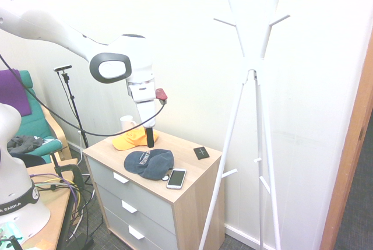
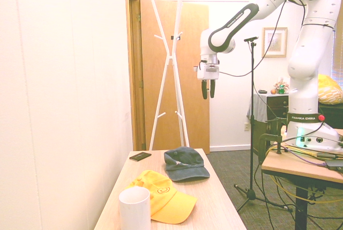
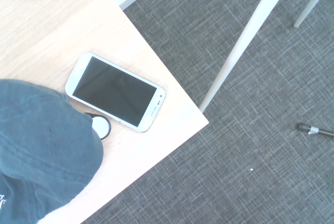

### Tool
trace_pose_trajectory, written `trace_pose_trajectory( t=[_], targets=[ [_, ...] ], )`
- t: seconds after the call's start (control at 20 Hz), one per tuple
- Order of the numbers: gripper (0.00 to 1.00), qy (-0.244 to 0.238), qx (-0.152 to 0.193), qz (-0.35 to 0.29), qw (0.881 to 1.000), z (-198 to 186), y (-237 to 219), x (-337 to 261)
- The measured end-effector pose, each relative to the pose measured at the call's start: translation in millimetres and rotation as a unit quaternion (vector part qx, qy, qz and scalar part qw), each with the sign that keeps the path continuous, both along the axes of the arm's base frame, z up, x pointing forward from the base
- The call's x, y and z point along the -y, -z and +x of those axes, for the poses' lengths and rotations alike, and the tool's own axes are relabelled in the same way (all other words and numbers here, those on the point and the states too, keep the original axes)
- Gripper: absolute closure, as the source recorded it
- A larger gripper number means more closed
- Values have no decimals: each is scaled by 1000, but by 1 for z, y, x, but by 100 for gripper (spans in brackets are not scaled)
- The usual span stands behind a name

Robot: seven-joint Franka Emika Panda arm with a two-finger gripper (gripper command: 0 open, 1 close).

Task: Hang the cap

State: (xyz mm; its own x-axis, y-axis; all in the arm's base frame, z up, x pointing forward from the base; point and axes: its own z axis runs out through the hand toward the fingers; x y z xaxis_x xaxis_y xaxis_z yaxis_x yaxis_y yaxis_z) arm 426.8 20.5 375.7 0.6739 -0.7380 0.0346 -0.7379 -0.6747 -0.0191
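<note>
The dark navy cap point(image 2: 180, 156) will tip with its brim down when I lift it by its top, because the cap's brim point(image 2: 192, 174) sticks out from one side of the cap's rumpled top.
The dark navy cap point(image 1: 149, 162) lies flat on the wooden dresser top point(image 1: 186, 194), near its front edge. It also shows in the second exterior view point(image 2: 185, 164) and at the edge of the wrist view point(image 3: 42, 151). My gripper point(image 2: 208, 89) hangs well above the dresser, off to the side of the cap and apart from it. Its two dark fingers point down, open, with nothing between them. In the first exterior view the gripper point(image 1: 150, 137) overlaps the space between the two caps. A white coat stand point(image 1: 250, 75) with short pegs rises beside the dresser.
An orange-yellow cap point(image 1: 133, 139) and a white mug point(image 1: 126, 123) sit behind the navy cap. A white phone point(image 1: 176, 178) lies by the dresser corner with a small round white disc point(image 3: 99, 126) beside it. A black flat item point(image 1: 201, 152) rests near the wall. A coat stand leg point(image 3: 245, 41) crosses the grey carpet.
</note>
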Motion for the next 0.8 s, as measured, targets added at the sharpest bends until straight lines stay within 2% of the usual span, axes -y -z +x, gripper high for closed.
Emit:
trace_pose_trajectory(
  t=[0.25,0.4,0.6,0.8],
  targets=[
    [0,-11,-3,-2,1000,-1,3,-15],
    [0,-39,-10,-10,999,-7,14,-69],
    [0,-79,-19,-21,996,-18,58,-150],
    [0,-108,-21,-34,993,-8,114,-188]
  ],
)
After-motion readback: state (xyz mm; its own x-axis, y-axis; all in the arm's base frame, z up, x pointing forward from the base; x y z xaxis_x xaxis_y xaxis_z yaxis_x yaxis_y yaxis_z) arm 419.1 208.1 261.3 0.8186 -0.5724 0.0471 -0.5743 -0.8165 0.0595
